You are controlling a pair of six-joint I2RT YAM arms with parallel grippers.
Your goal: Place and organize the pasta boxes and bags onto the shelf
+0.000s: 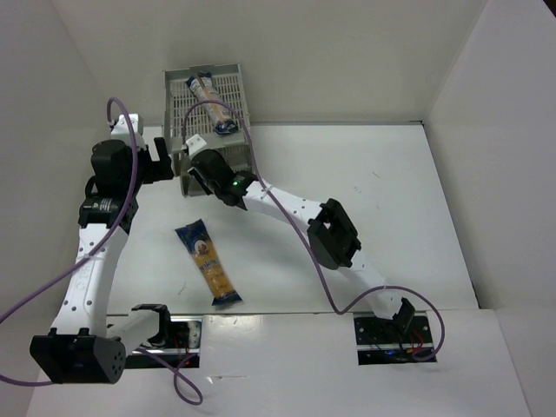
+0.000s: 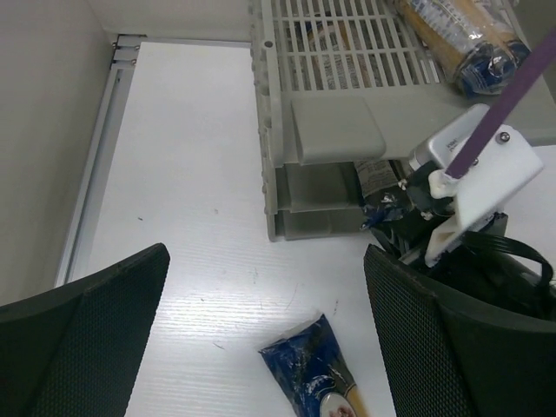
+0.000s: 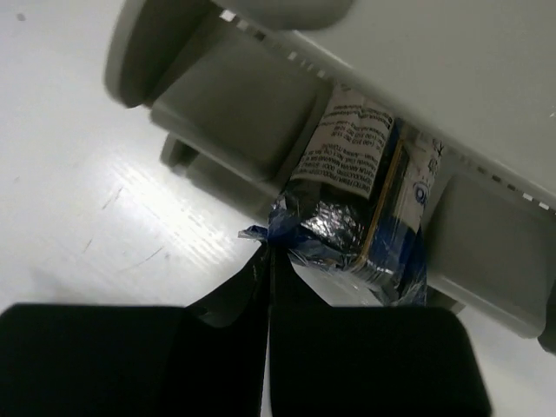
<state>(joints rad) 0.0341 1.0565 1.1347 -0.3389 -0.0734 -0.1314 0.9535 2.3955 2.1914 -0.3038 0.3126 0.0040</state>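
The pasta bag (image 3: pixel 360 165) lies straight into the lower level, so my right gripper should next push its dark blue end (image 3: pixel 347 247) until that passes the front edge, then release.
The grey three-tier shelf (image 1: pixel 174 87) stands at the back of the table. One pasta bag (image 1: pixel 211 102) lies on its top tray, also seen in the left wrist view (image 2: pixel 460 39). A second bag (image 3: pixel 369 204) lies in a lower tier with its dark blue end sticking out the front. My right gripper (image 3: pixel 271 248) is shut on that bag's crimped end, at the shelf front (image 1: pixel 196 169). A third bag (image 1: pixel 208 262) lies flat on the table. My left gripper (image 2: pixel 265 261) is open and empty, above that bag's blue end (image 2: pixel 313 369), left of the shelf front (image 1: pixel 170 161).
White walls enclose the table on the left, back and right. The right arm (image 1: pixel 330 230) reaches diagonally across the table's middle to the shelf. A purple cable (image 1: pixel 287 226) runs along it. The shelf's corner (image 2: pixel 274 174) is just ahead of my left gripper.
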